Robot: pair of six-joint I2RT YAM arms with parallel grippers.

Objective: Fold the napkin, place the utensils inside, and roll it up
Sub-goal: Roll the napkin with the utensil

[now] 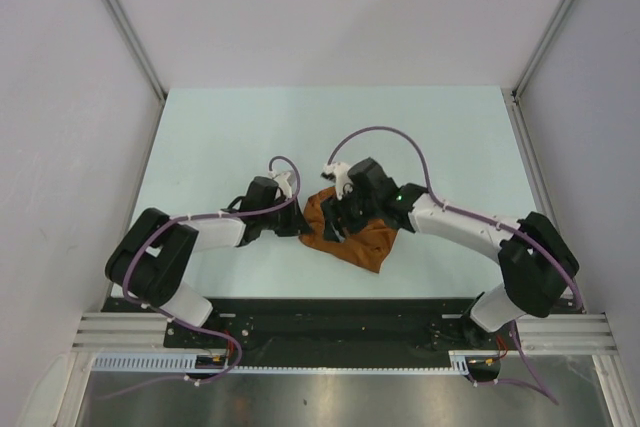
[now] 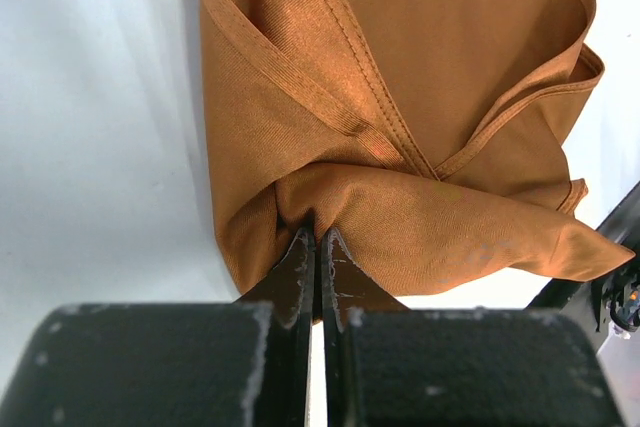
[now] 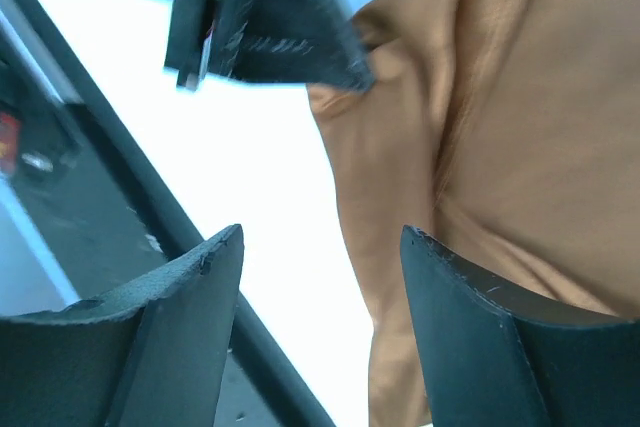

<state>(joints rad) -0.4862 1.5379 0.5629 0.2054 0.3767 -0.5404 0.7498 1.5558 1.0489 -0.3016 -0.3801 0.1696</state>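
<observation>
I should hold the near fold (image 1: 328,246) with my right gripper beside my left gripper's pinch, where the napkin puckers (image 2: 312,199), while my left gripper opens and grips again.
The rust-orange napkin (image 1: 372,243) lies bunched in loose folds on the pale table, just ahead of both arms. My left gripper (image 1: 301,223) is at its left edge, shut on a pinch of cloth. In the left wrist view the napkin (image 2: 420,97) puckers where the left gripper (image 2: 320,237) bites it. My right gripper (image 1: 336,227) hovers over the napkin's left part, open, with nothing between its fingers. In the right wrist view the right gripper (image 3: 322,231) frames bare table, with the napkin (image 3: 500,127) to the right and the left gripper (image 3: 270,27) above. The utensils are out of view.
A black base plate (image 1: 330,322) runs along the table's near edge, seen as a dark rail (image 3: 100,197) close to the right gripper. White enclosure walls (image 1: 60,147) stand at the left, right and back. Purple cables (image 1: 385,133) arch over both wrists.
</observation>
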